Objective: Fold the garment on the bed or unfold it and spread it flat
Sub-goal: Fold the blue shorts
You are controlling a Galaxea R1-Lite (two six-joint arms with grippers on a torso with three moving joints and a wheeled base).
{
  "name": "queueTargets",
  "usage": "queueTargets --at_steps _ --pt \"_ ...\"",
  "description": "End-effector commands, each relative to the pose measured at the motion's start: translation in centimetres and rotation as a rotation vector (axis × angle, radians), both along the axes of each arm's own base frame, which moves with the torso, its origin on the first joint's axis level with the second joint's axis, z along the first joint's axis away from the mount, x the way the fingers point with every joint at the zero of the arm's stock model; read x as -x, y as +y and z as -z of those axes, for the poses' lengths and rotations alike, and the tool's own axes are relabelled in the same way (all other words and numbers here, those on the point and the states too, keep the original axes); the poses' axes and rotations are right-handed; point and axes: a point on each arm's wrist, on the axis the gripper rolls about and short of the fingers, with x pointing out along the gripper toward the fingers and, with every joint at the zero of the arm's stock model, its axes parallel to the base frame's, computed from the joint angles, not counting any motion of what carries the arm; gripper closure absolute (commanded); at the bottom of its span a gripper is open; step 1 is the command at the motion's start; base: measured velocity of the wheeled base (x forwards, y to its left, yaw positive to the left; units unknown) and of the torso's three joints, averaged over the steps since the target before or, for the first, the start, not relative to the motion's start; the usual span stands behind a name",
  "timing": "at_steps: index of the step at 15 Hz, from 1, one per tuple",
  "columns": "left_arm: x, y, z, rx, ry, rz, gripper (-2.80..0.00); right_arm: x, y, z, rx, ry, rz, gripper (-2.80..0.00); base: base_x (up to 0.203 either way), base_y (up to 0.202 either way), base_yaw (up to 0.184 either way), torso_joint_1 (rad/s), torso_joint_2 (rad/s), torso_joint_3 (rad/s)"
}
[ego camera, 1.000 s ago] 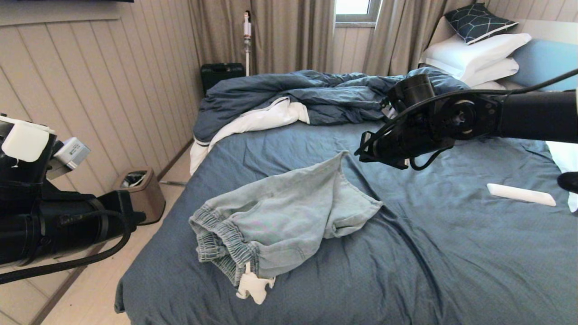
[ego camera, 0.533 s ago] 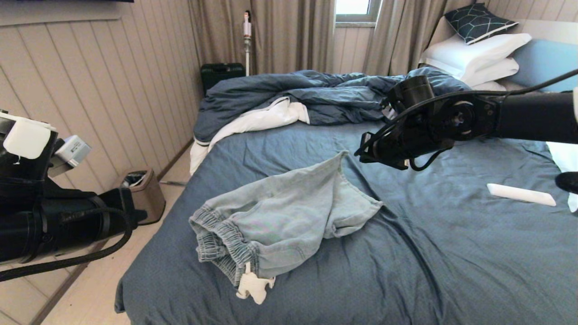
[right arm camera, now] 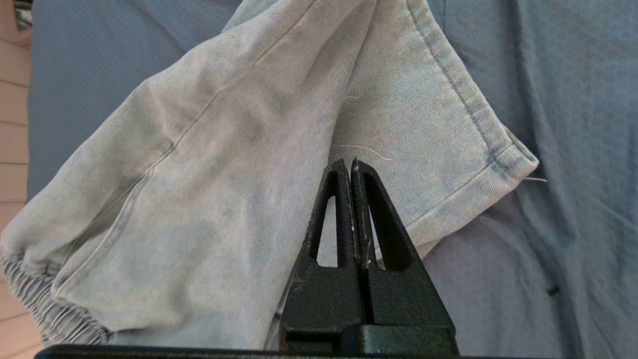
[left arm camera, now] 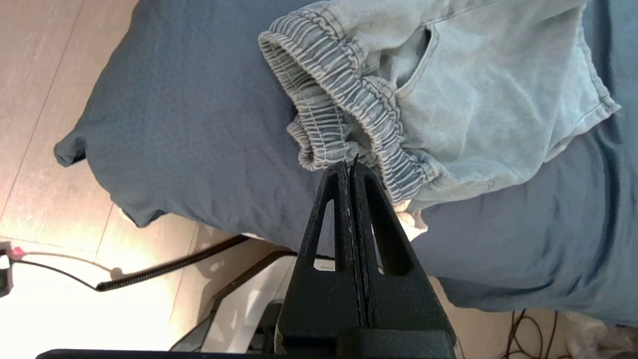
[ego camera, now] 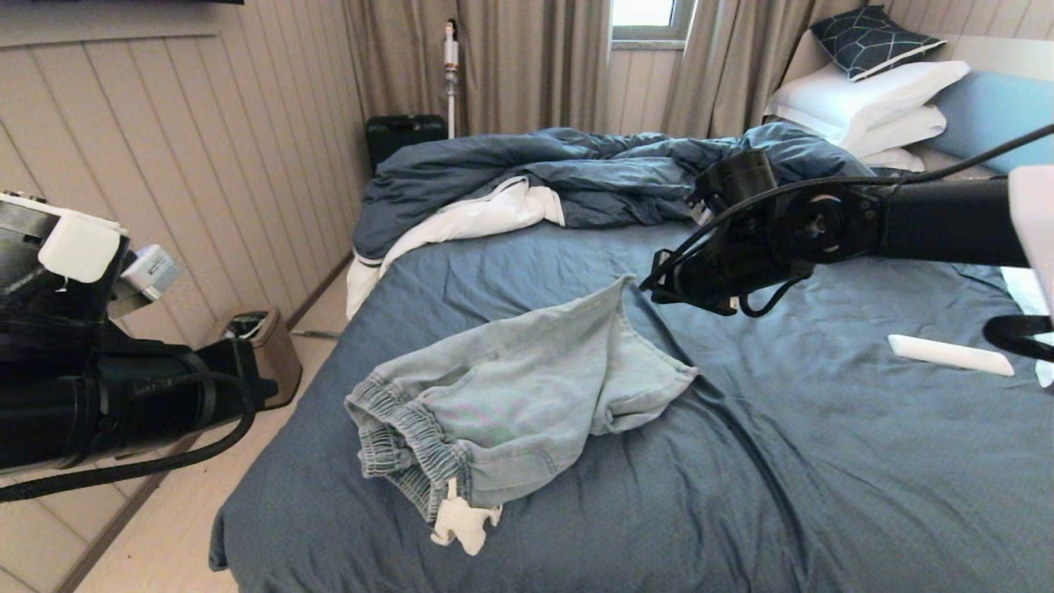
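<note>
I should next open my right gripper and lower it until its fingers are on both sides of the leg hem (ego camera: 652, 345), because the leg hem lies clear of the garment's upper fold.
The garment (ego camera: 510, 391), pale denim shorts, lies loosely doubled over on the bed (ego camera: 823, 469), near its left front corner. Its gathered waistband (ego camera: 395, 441) faces the front left, and white pocket lining (ego camera: 463, 523) pokes out beneath it. My right gripper (ego camera: 649, 285) hovers just past the far leg hem, shut and empty; in the right wrist view the gripper (right arm camera: 349, 163) hangs over a shorts leg (right arm camera: 239, 164). My left gripper (ego camera: 262, 387) is off the bed's left side, above the floor; in the left wrist view the gripper (left arm camera: 350, 164) is shut, empty, and lined up with the waistband (left arm camera: 344, 119).
A rumpled dark blue duvet (ego camera: 568, 177) fills the far end of the bed. White pillows (ego camera: 865, 103) and a patterned cushion (ego camera: 874, 39) lean on the headboard (ego camera: 992, 107). A white oblong object (ego camera: 949, 356) lies on the sheet at right. A bin (ego camera: 254, 350) stands on the floor at left.
My right arm has shifted slightly left and lower, toward the shorts' far hem. The left arm has edged a little to the right. The shorts have not moved.
</note>
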Motion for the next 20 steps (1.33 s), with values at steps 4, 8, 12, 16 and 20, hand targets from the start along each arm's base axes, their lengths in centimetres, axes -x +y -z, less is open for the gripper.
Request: queueTargets --at_steps 4,8,12,16,20 --pt "-0.5 -0.3 0.2 0.009 0.020 0.019 0.00 -1.6 0.0 2.6 0.020 0.071 0.005 0.00 0.000 0.000 0.000 0.000 0.00 0.000" --pt "-1.0 -0.6 0.3 0.009 0.029 0.027 0.00 -2.2 0.0 3.8 0.028 0.099 0.007 -2.80 0.000 0.000 0.000 0.000 0.00 0.000" --pt "-1.5 -0.8 0.1 0.011 0.025 0.030 0.00 -2.7 -0.8 4.0 0.039 0.098 0.012 -2.80 0.000 0.000 0.000 0.000 0.00 0.000" --pt "-3.2 -1.7 1.2 0.010 0.047 0.044 0.00 -3.5 -2.8 4.8 0.046 0.153 0.009 -2.80 0.000 0.000 0.000 0.000 0.00 0.000" --pt "-5.8 -3.0 3.6 0.006 0.127 0.071 0.00 -3.4 -2.9 4.4 0.055 0.141 -0.002 -2.80 0.000 0.000 0.000 0.000 0.00 0.000"
